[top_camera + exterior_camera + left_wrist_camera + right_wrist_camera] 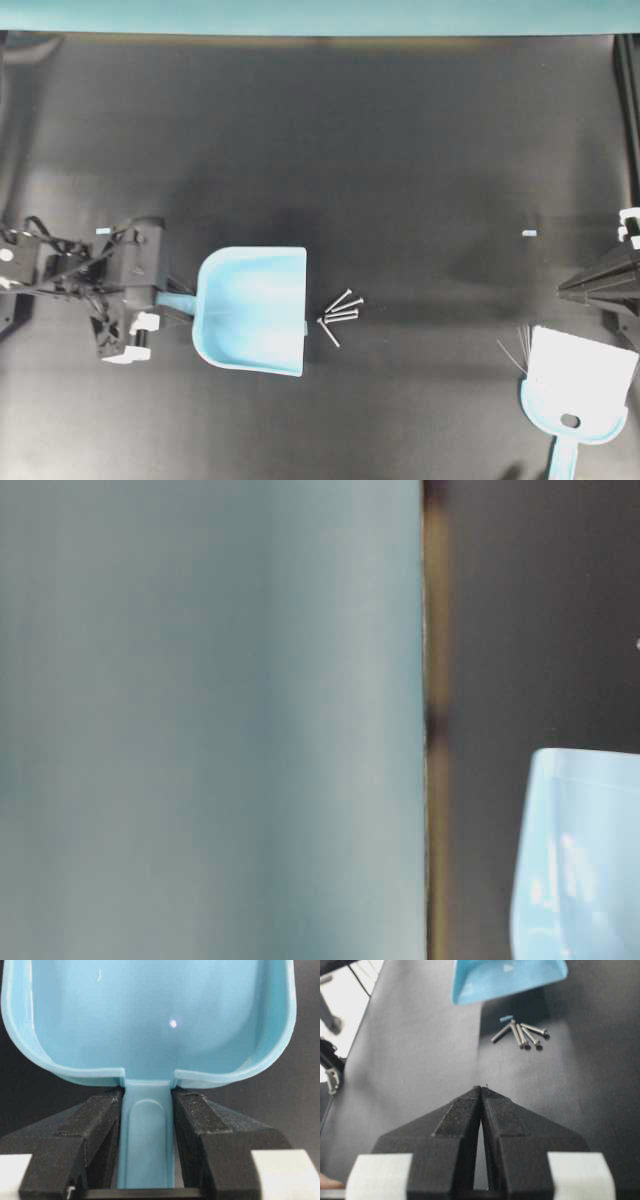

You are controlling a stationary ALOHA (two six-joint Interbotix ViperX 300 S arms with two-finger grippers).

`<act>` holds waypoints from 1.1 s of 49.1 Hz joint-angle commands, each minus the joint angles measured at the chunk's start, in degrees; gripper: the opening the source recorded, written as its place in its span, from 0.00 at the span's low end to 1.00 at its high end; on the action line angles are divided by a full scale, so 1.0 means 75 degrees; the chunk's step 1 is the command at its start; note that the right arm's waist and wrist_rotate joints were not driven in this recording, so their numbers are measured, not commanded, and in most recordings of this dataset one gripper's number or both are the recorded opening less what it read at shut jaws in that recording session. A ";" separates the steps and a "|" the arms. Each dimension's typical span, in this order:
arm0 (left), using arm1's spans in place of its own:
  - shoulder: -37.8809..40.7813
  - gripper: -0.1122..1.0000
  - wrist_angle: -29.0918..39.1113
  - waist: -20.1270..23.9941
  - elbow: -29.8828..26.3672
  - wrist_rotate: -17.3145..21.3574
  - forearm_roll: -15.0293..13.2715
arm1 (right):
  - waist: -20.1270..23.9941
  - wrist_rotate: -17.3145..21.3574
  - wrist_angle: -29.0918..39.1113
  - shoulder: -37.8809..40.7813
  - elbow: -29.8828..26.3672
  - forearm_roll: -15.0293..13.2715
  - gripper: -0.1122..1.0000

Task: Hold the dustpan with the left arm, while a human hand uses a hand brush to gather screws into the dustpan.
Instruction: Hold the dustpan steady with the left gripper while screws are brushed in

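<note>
The dustpan's straight edge (304,312) is up off the table next to the screws. Next, my left gripper raises the dustpan's handle (178,302) and tilts the straight edge down for the brush.
The light blue dustpan (252,308) is held just above the black table with its straight lip facing right. My left gripper (172,298) is shut on its short handle (147,1135), one black finger on each side. Several small silver screws (340,310) lie just right of the lip; they also show in the right wrist view (520,1033). The hand brush (580,392) with white bristles lies at the lower right. My right gripper (568,287) is shut and empty at the right edge, its tips (481,1087) together. A bit of a human hand is in view at the lower left edge of the right wrist view.
A small blue chip (529,233) lies on the table at the right, another (102,230) near the left arm. The table-level view shows a blurred teal wall (210,720) and part of the dustpan (585,860).
</note>
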 commanded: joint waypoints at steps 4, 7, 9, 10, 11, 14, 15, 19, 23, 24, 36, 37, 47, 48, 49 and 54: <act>-0.0434 0.38 0.1148 -0.0023 -0.0469 -0.0105 0.0023 | 0.0000 0.0000 -0.0047 0.0023 -0.0035 0.0000 0.10; -0.0469 0.38 0.1617 -0.0023 -0.0609 -0.0117 0.0023 | 0.0000 0.0000 -0.0047 0.0023 -0.0047 0.0000 0.10; -0.0457 0.38 0.1816 -0.0023 -0.0656 -0.0117 0.0023 | 0.0000 0.0000 -0.0047 0.0023 -0.0035 0.0000 0.10; -0.0457 0.38 0.1852 -0.0023 -0.0680 -0.0117 0.0023 | 0.0000 0.0000 -0.0047 0.0023 -0.0035 0.0000 0.10; -0.0445 0.38 0.1852 -0.0023 -0.0680 -0.0094 0.0023 | 0.0000 0.0000 -0.0047 0.0023 -0.0047 0.0000 0.10; -0.0422 0.38 0.1711 0.0012 -0.0668 -0.0012 0.0023 | 0.0000 0.0000 -0.0047 0.0023 -0.0035 0.0000 0.10; -0.0410 0.38 0.1652 0.0035 -0.0656 -0.0012 0.0023 | 0.0000 0.0012 -0.0047 0.0023 -0.0047 0.0000 0.10; -0.0363 0.38 0.1313 0.0094 -0.0574 -0.0012 0.0023 | 0.0000 0.0000 -0.0047 0.0023 -0.0035 0.0000 0.10; -0.0281 0.38 0.0961 0.0094 -0.0422 -0.0012 0.0023 | 0.0000 0.0012 -0.0047 0.0023 -0.0035 0.0000 0.10; -0.0258 0.38 0.0891 0.0094 -0.0375 -0.0012 0.0023 | 0.0000 0.0000 -0.0047 0.0023 -0.0035 0.0000 0.10; 0.0316 0.38 0.0270 0.0105 -0.0047 -0.0023 0.0023 | 0.0000 0.0000 -0.0047 0.0012 -0.0035 0.0000 0.10; 0.0375 0.38 0.0234 0.0105 -0.0047 -0.0012 0.0023 | 0.0000 0.0012 -0.0047 0.0012 -0.0047 0.0000 0.10; 0.0879 0.38 0.0152 0.0105 -0.0129 0.0000 0.0023 | 0.0000 0.0012 -0.0047 0.0012 -0.0035 0.0000 0.10; 0.0902 0.38 0.0152 0.0105 -0.0152 0.0000 0.0023 | 0.0000 0.0000 -0.0047 0.0023 -0.0035 0.0000 0.10; 0.0938 0.38 0.0152 0.0105 -0.0176 0.0012 0.0023 | 0.0000 0.0000 -0.0047 0.0012 -0.0047 0.0000 0.10; 0.0984 0.38 0.0152 0.0141 -0.0246 0.0059 0.0023 | 0.0000 0.0000 -0.0047 0.0012 -0.0035 0.0000 0.10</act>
